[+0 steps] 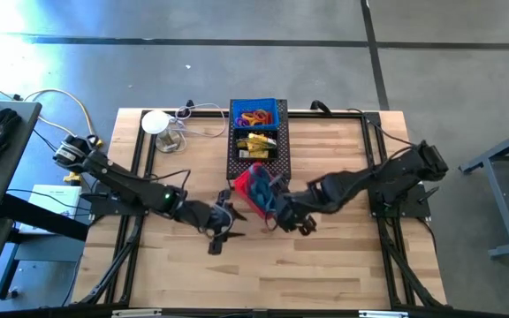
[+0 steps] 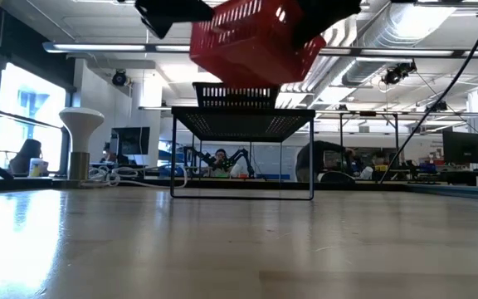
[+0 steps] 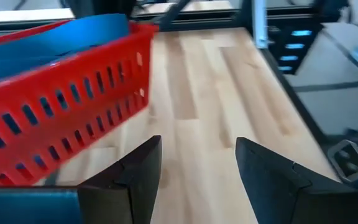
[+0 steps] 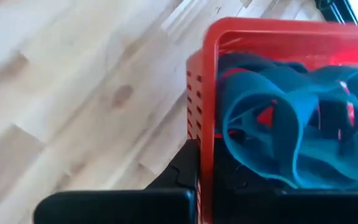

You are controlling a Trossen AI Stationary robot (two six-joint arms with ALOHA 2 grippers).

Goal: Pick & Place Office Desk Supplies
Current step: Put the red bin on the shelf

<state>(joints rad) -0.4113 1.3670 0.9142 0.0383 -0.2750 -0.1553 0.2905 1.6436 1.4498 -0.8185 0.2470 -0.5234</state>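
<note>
I should move my right gripper back, turn the red basket [image 1: 253, 191] square and level, and then lower it at the organizer's empty end [image 1: 253, 166], because the basket hangs crooked to that end.
A red slotted basket [image 1: 253, 187] holding wide blue bands [image 4: 278, 124] hangs in the air over the middle of the table, with my right gripper [image 1: 275, 210] shut on it. In the low view the basket [image 2: 256, 41] is tilted, well above the tabletop. Left of it my left gripper [image 3: 197, 152] stands open with nothing between its fingers, the basket's side [image 3: 61, 118] just ahead of it. Behind, a black mesh organizer [image 1: 256, 155] stands on the table. It holds small coloured loops [image 1: 254, 116] in a blue tray and yellow pieces [image 1: 259, 141]. My right gripper has the basket's end wall just below the rim [image 4: 207, 155]. One finger [image 4: 179, 177] lies outside the wall and the other reaches inside. It comes slanting down from the table's right. The basket is lifted clear of the table and tilted.
A white mushroom-shaped stand [image 1: 157, 124] with cables sits at the far left of the table. Black frame rails [image 1: 374, 141] run along the table's sides. Bare wood [image 1: 263, 274] lies toward the near edge. People sit in the room beyond the table.
</note>
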